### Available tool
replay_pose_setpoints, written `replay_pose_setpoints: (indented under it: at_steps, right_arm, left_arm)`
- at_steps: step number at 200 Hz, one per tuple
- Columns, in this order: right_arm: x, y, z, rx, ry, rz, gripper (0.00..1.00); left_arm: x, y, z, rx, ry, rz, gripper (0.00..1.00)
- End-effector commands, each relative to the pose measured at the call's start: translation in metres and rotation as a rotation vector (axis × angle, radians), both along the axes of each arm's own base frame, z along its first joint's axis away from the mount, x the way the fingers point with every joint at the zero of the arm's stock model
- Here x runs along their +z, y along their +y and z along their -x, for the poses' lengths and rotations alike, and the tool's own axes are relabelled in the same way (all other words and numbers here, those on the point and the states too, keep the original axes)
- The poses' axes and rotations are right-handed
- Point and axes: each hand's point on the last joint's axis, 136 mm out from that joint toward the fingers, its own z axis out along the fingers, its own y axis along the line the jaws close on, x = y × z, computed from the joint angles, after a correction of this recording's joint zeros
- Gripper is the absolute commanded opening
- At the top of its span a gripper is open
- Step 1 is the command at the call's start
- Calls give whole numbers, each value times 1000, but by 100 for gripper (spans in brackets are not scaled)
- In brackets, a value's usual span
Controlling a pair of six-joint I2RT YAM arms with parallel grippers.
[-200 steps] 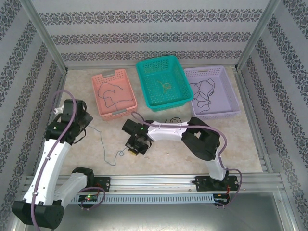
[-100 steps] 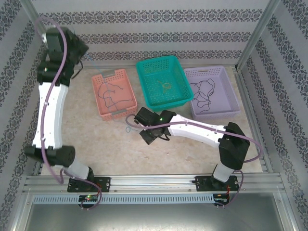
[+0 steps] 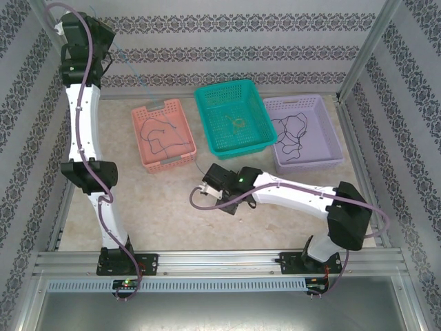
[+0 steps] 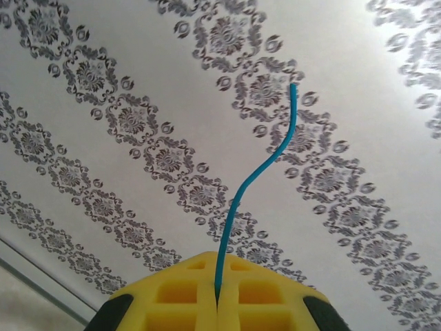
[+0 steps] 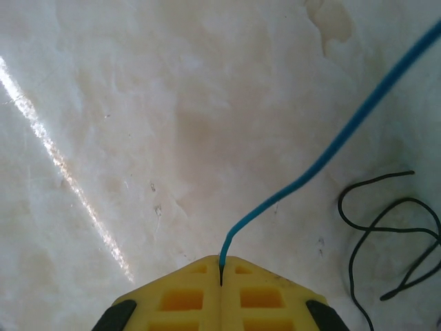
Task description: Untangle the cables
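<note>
My left gripper should keep moving to where the blue cable in my grippers can drop slack into the pink basket [image 3: 160,129], clear of the loose black cable, and let go there.
A thin blue cable [image 4: 256,172] runs out from the tips of my left gripper [image 4: 217,258], which is shut on it. That gripper [image 3: 105,40] is raised high at the far left, in front of the patterned back wall. Low over the table's middle, my right gripper [image 5: 222,262] [image 3: 205,187] is shut on the same blue cable [image 5: 331,148], which leads away up and to the left. A loose black cable [image 5: 386,231] lies curled on the table just right of it. Other cables lie in the baskets: blue [image 3: 160,134], yellowish [image 3: 238,124], black [image 3: 293,134].
Three baskets stand in a row at the back: pink [image 3: 160,105], teal [image 3: 224,88] and purple [image 3: 293,100]. Patterned walls and metal posts close in the sides. A metal rail [image 3: 220,261] with the arm bases runs along the near edge.
My left arm has swung further up, to high against the back wall, lifting the blue cable off the table. The right arm has drawn in a little to the right, its gripper shifting slightly back.
</note>
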Motion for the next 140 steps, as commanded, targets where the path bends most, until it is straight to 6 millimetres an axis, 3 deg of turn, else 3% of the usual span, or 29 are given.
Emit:
replay_pose_setpoints:
  at_steps: [1,32,74,96,140]
  right_arm:
    - [2,-13,6,46,-26,41,0]
    - [-1,-23,10,59,-30,57,0]
    - [14,-23,8,34,-71,1,0]
    - [37,-12,-3,-3,-106,-76,0]
    - [102,28,-25,-16,-143,-272,0]
  left_arm:
    - [40,1,-2,-27,-158,25,0]
    - [30,7,-14,-32,-163,24,0]
    - [18,3,-19,-82,-134,-11,0]
    - [-4,-8,-22,-148,-61,-29,0]
    - [-76,-34,-30,-262,139,-74,0]
